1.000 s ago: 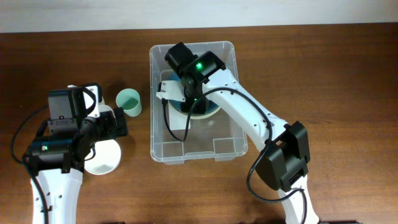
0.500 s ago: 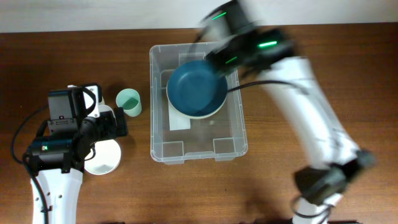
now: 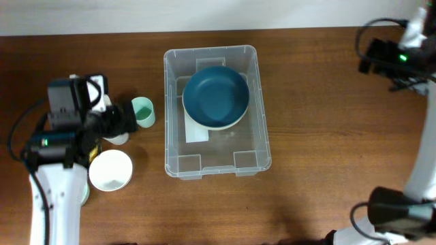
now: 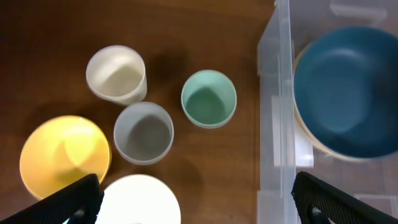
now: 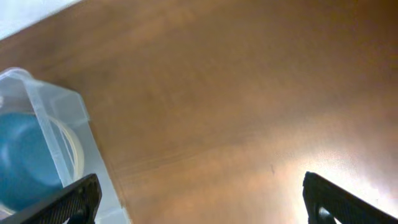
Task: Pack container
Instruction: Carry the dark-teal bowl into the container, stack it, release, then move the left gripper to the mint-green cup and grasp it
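Free wood [image 3: 160,114] lies between the mint cup's rim [image 3: 152,116] and the container, so my left gripper should keep moving toward the mint cup's rim and close once its fingers are on both sides of it.
The container [image 3: 211,162] is a clear bin at the table's middle, with a white label on its floor. A blue bowl [image 3: 215,97] with a cream outside lies in its far half. It also shows in the left wrist view, blue bowl [image 4: 348,90] behind the container's wall [image 4: 277,124]. My left gripper [image 4: 199,205] is open above the table between a white bowl [image 4: 140,200] and the bin, holding nothing. My right gripper [image 5: 199,199] is open over bare wood, well right of the container's corner [image 5: 62,124]. From overhead the right gripper [image 3: 373,60] is at the far right.
Left of the bin stand a mint cup [image 4: 209,98], a grey cup [image 4: 143,132] and a cream cup [image 4: 116,73]. A yellow bowl [image 4: 64,155] sits beside the white bowl [image 3: 110,170]. The mint cup [image 3: 142,111] is nearest the bin.
My right gripper opened and left the blue bowl in the container, then the arm swung away to the far right. My left arm shifted slightly toward the back.
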You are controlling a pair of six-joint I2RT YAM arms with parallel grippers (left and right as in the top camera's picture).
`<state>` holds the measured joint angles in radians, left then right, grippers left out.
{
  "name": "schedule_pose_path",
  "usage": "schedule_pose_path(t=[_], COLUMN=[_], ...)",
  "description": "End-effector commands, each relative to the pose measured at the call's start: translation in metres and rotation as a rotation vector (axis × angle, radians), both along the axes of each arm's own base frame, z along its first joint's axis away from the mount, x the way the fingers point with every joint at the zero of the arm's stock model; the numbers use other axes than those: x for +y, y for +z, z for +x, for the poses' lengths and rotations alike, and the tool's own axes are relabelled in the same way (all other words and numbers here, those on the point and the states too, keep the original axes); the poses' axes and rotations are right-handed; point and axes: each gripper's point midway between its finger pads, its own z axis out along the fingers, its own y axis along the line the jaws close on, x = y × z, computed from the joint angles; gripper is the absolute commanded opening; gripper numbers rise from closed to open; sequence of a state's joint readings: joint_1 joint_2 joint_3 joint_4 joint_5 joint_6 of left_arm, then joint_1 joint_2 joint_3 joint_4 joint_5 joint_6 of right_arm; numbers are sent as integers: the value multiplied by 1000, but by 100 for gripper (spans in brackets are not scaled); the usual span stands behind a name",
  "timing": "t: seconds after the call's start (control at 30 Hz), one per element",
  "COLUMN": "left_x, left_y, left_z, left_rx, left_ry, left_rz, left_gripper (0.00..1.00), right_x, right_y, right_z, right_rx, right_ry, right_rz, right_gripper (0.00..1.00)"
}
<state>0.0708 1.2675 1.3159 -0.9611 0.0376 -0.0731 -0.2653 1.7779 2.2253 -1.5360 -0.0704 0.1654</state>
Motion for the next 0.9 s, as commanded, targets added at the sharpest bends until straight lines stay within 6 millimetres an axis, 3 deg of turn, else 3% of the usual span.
schedule_pose_path(t=[0.0,0.13,0.27,0.4,0.6,0.87], left_x=[-2,0,-4,-23,-44,-41], left_y=[-6,-23,-49,-74,-92,-112], left_z=[25,53,76,92,104,106], left_rx=[35,88,152,189,193,240], left_ry=[0,1,-15,-95,-192,-183], left_rz=[9,17,6,-1,37,50], left_gripper=[100,99,99,99,100,99], right_x=[8,20,21,20,20,19], right_y=[35,41,48,46,39,26], right_z=[-44,-74,-80,-79,-76,-74], right_rx=[-57,-26,-50,-44,-21,16], right_ry=[-46,-24,-24,-25,-25,-12], right_rz=[25,25,19,20,26,29], right_gripper=[99,99,99,99,99,99])
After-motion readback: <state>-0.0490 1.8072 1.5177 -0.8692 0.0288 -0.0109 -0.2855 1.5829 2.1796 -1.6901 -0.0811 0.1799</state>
